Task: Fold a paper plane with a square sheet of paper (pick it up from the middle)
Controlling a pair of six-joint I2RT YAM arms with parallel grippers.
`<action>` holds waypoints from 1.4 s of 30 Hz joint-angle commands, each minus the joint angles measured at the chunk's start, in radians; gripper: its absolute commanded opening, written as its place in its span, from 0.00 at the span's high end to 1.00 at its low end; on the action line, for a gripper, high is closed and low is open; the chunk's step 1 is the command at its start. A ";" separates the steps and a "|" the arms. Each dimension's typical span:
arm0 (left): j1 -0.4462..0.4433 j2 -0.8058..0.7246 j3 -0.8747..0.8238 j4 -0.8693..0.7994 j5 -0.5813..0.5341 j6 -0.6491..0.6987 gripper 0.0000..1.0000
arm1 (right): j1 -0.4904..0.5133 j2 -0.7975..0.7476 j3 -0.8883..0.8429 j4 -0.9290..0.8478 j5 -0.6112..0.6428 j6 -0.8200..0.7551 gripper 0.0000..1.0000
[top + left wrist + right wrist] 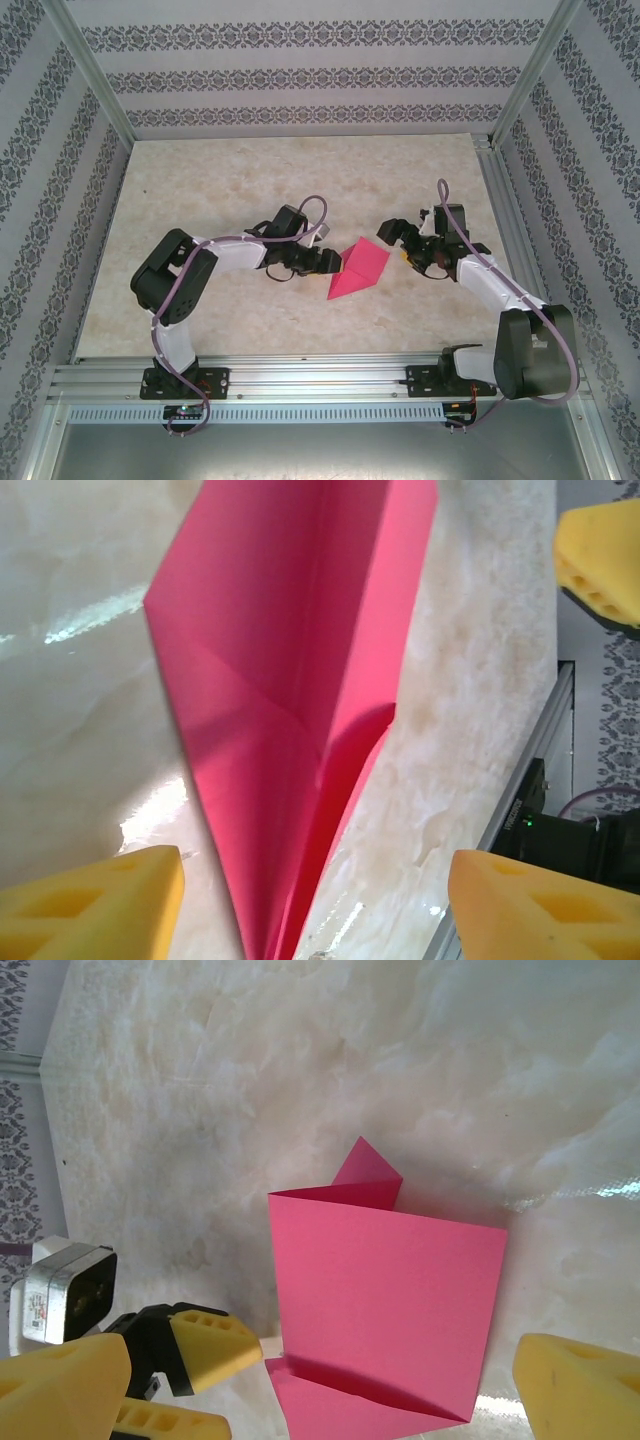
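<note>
The folded panel (362, 735) gapes open above the pink sheet. My left gripper needs to close on the fold (333, 293) at the sheet's left side before my right gripper closes at the right side.
The pink sheet of paper (358, 268) lies on the table between the two arms, folded into a pointed paper-plane shape with a centre crease (300, 670). One flat panel (385, 1295) stands up from the table. My left gripper (337, 262) is open at the sheet's left side. Its yellow fingers (90, 905) stand wide apart either side of the narrow tip, without touching it. My right gripper (396, 243) is open just right of the sheet. Its fingertips (580, 1390) are spread and nothing is between them.
The marble-patterned tabletop (200, 190) is bordered by aluminium rails (300, 375) at the near edge and patterned walls on the other sides. The left gripper's yellow fingers (205, 1345) and its wrist camera (65, 1290) sit close to the paper's lower left corner.
</note>
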 commanded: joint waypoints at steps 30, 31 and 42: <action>-0.111 0.159 0.208 -0.279 -0.224 0.162 0.78 | 0.106 0.092 0.029 -0.080 0.059 -0.054 0.30; -0.111 0.162 0.205 -0.278 -0.234 0.154 0.81 | 0.113 0.102 0.030 -0.085 0.061 -0.051 0.31; -0.108 0.168 0.182 -0.245 -0.236 0.117 0.85 | 0.223 0.235 0.074 -0.091 0.089 -0.020 0.59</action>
